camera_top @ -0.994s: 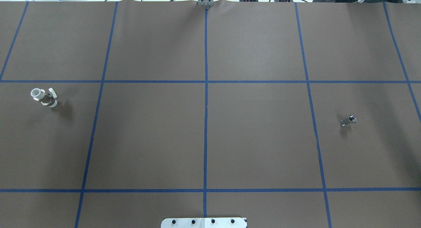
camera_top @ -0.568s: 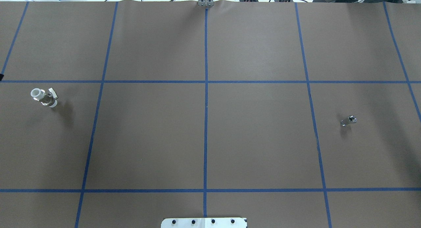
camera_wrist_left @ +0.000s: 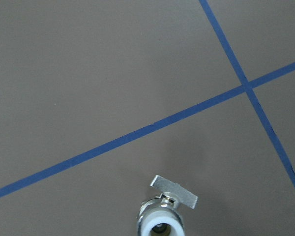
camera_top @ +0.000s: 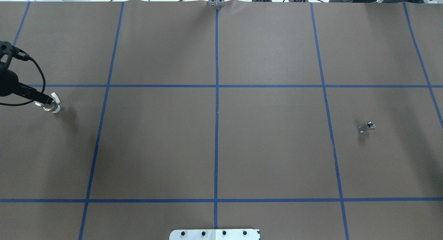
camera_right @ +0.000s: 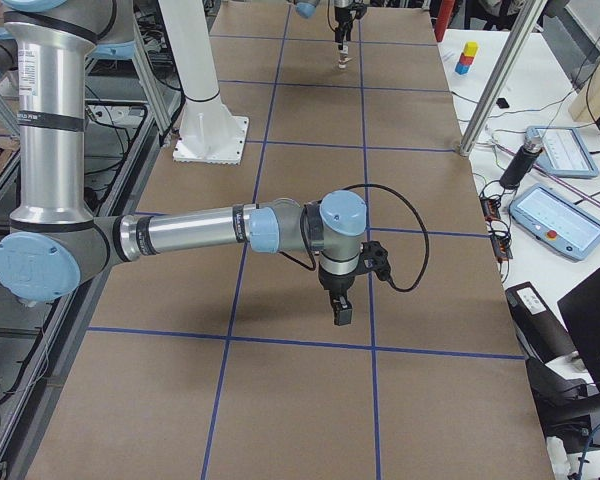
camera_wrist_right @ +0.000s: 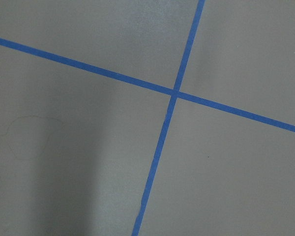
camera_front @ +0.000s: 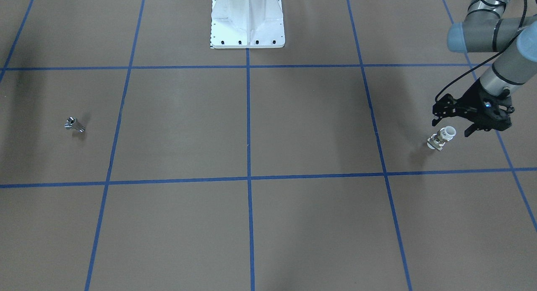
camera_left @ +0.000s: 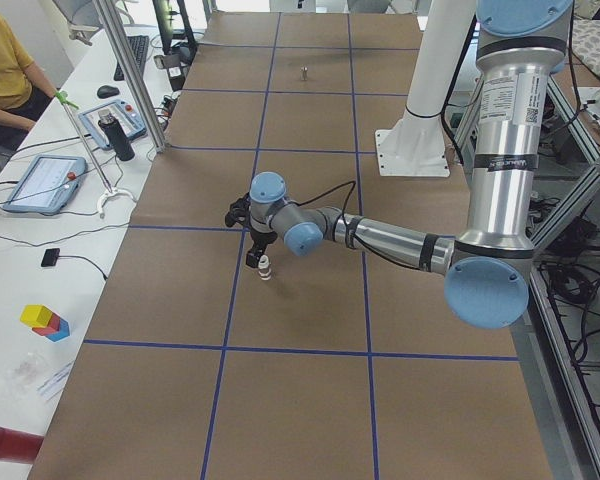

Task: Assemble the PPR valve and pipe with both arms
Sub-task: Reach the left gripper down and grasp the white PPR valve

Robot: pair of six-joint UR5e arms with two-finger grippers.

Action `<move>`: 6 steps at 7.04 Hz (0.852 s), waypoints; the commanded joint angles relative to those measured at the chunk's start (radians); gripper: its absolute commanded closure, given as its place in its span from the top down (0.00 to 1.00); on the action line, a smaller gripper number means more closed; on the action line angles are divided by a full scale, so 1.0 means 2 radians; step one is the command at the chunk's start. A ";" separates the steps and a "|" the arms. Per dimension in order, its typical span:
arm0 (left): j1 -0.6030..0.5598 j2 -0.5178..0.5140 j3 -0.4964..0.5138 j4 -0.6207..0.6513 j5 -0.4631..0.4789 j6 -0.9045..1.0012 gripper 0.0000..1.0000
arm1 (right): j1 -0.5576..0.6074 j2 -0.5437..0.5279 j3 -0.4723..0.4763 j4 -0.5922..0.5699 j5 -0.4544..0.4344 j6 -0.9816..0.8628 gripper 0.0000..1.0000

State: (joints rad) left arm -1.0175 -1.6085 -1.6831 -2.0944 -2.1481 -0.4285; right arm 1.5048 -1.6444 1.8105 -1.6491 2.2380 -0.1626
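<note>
The white valve's hollow end (camera_front: 449, 132) is facing up, so I expect the valve (camera_front: 440, 139) to stay upright and hold the metal pipe fitting when I lower that in.
The valve (camera_front: 439, 140), a short metal body with white plastic ends and a flat handle, stands on the brown table paper; it also shows in the overhead view (camera_top: 54, 108) and at the bottom of the left wrist view (camera_wrist_left: 162, 219). My left gripper (camera_front: 451, 128) is open, its fingers (camera_front: 439, 113) spread just above and either side of the valve's top end; it enters the overhead view (camera_top: 43, 100) at the left edge. A small shiny metal pipe fitting (camera_top: 367, 126) lies alone on the opposite side (camera_front: 74, 124). My right gripper (camera_right: 340, 312) shows only in the right side view, over bare paper; I cannot tell whether it is open.
The white bolted pedestal (camera_front: 247, 18) stands at the robot's side of the table. Blue tape lines (camera_top: 216, 94) divide the paper into squares. A seated person (camera_left: 5, 70), tablets and a bottle are on a side bench beyond the table's far edge.
My left gripper has come into the overhead view from the left edge and now covers the valve's top end. The valve and the metal fitting have not moved.
</note>
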 commanded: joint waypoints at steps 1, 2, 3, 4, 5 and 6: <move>0.013 -0.002 0.022 -0.004 0.021 -0.004 1.00 | 0.000 0.000 0.001 0.000 0.000 0.000 0.99; 0.013 -0.003 0.028 -0.005 0.021 -0.002 1.00 | 0.000 0.000 0.000 0.000 0.000 0.000 0.99; 0.013 -0.003 0.031 -0.006 0.021 -0.003 1.00 | 0.000 0.000 0.001 0.000 0.000 0.000 0.99; 0.013 -0.003 0.033 -0.012 0.021 -0.003 0.99 | 0.000 0.000 0.000 0.000 0.000 0.000 0.99; 0.013 -0.004 0.032 -0.012 0.021 -0.004 0.78 | 0.000 0.000 0.000 0.000 0.000 0.000 0.99; 0.013 -0.006 0.032 -0.012 0.021 -0.002 0.33 | 0.000 0.000 0.000 0.000 0.000 0.000 0.99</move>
State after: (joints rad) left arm -0.9910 -1.6172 -1.6190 -2.1168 -2.1062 -0.4345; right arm 1.5048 -1.6444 1.8103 -1.6490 2.2381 -0.1626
